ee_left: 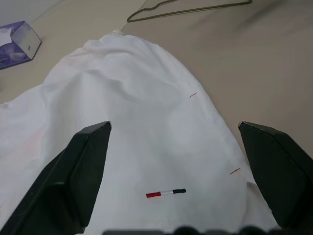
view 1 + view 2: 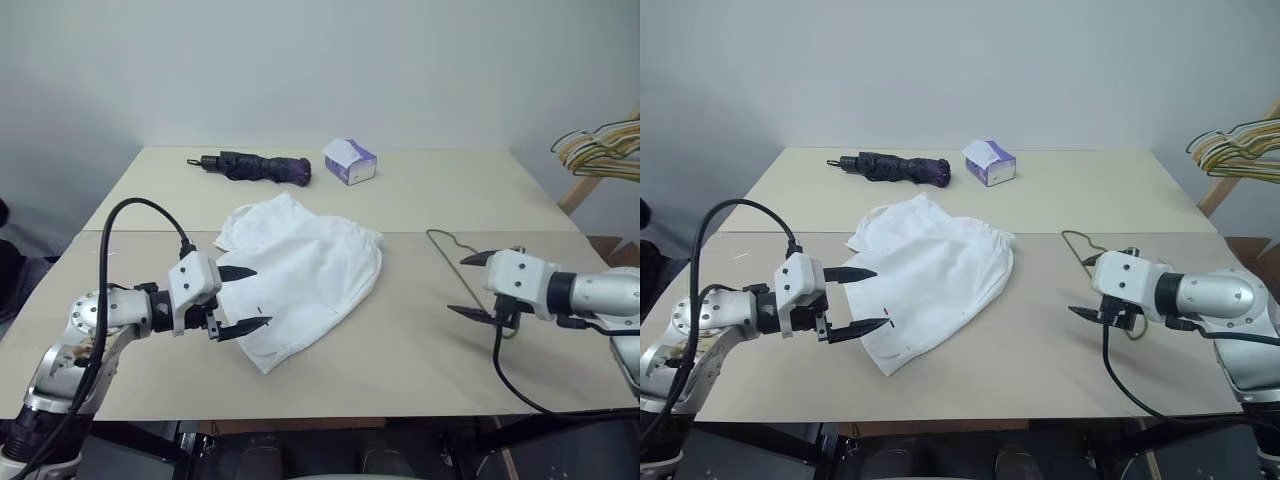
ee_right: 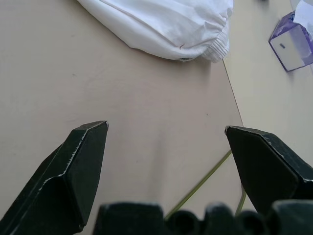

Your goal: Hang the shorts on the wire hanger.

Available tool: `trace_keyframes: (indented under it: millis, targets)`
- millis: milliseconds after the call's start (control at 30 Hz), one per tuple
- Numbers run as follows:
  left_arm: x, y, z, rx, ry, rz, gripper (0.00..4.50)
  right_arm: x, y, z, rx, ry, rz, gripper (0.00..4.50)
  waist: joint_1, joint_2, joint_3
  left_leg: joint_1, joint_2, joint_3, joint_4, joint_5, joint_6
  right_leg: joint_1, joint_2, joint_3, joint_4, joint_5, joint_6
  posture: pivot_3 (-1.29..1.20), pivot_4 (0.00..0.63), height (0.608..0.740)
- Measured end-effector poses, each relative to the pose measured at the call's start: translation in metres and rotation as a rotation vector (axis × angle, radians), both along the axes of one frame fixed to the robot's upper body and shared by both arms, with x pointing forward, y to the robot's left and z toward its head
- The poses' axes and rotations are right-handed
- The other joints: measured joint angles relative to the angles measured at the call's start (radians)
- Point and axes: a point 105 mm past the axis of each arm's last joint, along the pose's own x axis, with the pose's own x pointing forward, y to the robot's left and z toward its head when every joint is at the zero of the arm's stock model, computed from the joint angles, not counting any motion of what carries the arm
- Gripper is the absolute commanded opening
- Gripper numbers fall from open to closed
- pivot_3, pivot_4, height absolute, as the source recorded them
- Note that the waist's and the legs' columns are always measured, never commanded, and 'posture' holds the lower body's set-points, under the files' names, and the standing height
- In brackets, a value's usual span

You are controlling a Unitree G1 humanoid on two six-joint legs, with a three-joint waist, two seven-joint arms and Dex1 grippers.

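My gripper will lift and spread the white shorts (image 2: 295, 270), and they will open to a wide gathered edge, since a rounded fold (image 2: 364, 296) hides most of their waistband.
The white shorts (image 2: 300, 268) lie crumpled in the middle of the beige table (image 2: 400, 350), elastic waistband toward the right. A small red, white and blue tag (image 1: 166, 193) sits near their closer hem. My left gripper (image 2: 262, 297) is open, its black fingers spread just over the shorts' near-left edge, holding nothing. The wire hanger (image 2: 447, 255) lies flat on the table to the right of the shorts, its far part showing past my right hand. My right gripper (image 2: 456, 285) is open above that hanger, which passes beneath it as a thin olive wire (image 3: 205, 178).
A folded dark umbrella (image 2: 255, 167) and a white-purple tissue box (image 2: 350, 161) lie at the back of the table. A bunch of coloured hangers (image 2: 600, 150) hangs off a wooden rack beyond the right edge. Bare tabletop lies between the shorts and the hanger.
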Motion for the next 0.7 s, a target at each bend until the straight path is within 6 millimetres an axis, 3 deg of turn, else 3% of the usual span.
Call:
trace_keyframes:
  millis: [467,700]
  targets:
    - [0.003,0.001,0.003,-0.031,-0.011,0.050,4.50,0.005,0.005,0.000,-0.004,-0.023,0.004,4.45,0.005,0.000,0.000,0.000,0.000,0.000,0.000,0.000,0.000,0.000,0.000,0.000,0.000,0.000,0.000,0.05,0.000,0.740]
    - [-0.002,-0.004,-0.013,-0.032,0.102,0.034,4.50,0.008,0.001,-0.007,-0.015,0.022,-0.064,4.45,0.004,0.000,0.000,0.000,0.000,0.000,0.000,0.000,0.000,0.000,0.000,0.000,0.000,0.000,0.000,0.02,0.000,0.740]
